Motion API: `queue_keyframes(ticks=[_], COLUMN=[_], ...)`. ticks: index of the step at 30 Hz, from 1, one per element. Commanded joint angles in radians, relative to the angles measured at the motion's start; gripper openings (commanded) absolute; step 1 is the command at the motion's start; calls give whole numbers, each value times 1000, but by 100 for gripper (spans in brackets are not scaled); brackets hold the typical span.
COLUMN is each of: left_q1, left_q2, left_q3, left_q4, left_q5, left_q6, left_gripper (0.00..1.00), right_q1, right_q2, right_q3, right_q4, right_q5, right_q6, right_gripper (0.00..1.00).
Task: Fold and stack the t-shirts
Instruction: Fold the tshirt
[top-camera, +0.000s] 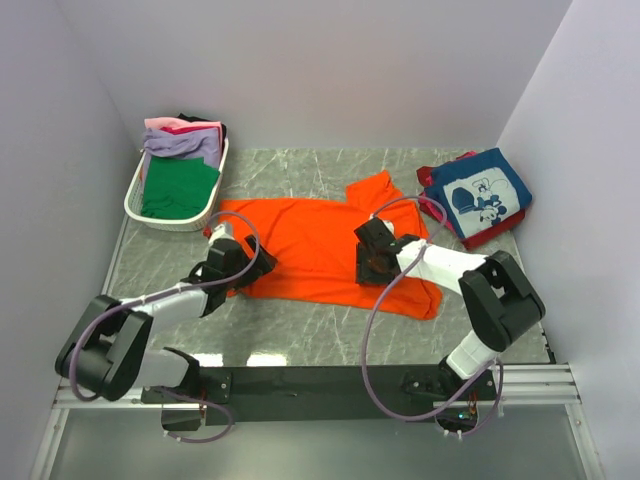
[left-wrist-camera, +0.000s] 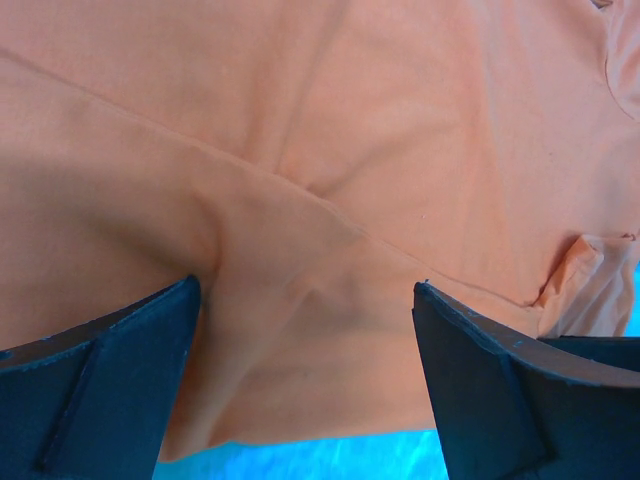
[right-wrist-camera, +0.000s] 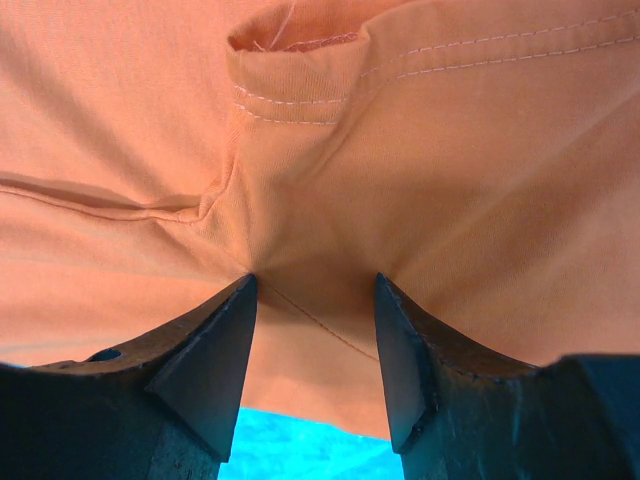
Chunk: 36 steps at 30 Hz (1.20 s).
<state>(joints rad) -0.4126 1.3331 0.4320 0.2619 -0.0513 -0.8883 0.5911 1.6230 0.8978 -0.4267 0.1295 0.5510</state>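
Observation:
The orange t-shirt's back corner lies (top-camera: 226, 206) up against the basket, so my grippers need to slide the t-shirt toward the front (top-camera: 310, 325) before my left gripper pinches that corner.
The bright orange t-shirt (top-camera: 310, 250) lies spread flat on the marble table, one sleeve toward the back right. My left gripper (top-camera: 240, 262) is open over the shirt's left edge; in the left wrist view (left-wrist-camera: 306, 285) its jaws stand wide apart with orange cloth (left-wrist-camera: 330, 180) between them. My right gripper (top-camera: 372, 262) is open on the shirt's right half; in the right wrist view (right-wrist-camera: 315, 278) the tips press on the cloth beside a stitched hem (right-wrist-camera: 290, 100). A folded navy t-shirt (top-camera: 485, 195) with white cartoon print lies on a red one (top-camera: 470, 238) at the back right.
A white slatted basket (top-camera: 135, 195) stands at the back left holding green (top-camera: 178, 188), lavender (top-camera: 180, 143), pink (top-camera: 170, 124) and black (top-camera: 205, 122) shirts. Walls close the table on the left, back and right.

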Motion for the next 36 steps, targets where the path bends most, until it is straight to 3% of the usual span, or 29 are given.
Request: queue_keyframes(ticks=[1,25,32,36], left_q1=[-23,-141,-178,-176], left_q2=[-43,-437,-580,-545], left_q3=[-59,-231,-43,134], left_q4=[-179,-507,-723,-783], left_q5=[-2,-24,-185,-361], left_q6=[-46,-221,-166,-71], left_gripper=[95,97,98,99], right_q1=[13,99,116,115], right_q2=[-31,-192,-290,-350], right_q3=[-77,-273,-160,-37], right_q4=[-92,-124,-196,-231], right_q5=[-31,-126,-87,-47], right_q6=[41,119,119,90], right_gripper=[58,58,59,63])
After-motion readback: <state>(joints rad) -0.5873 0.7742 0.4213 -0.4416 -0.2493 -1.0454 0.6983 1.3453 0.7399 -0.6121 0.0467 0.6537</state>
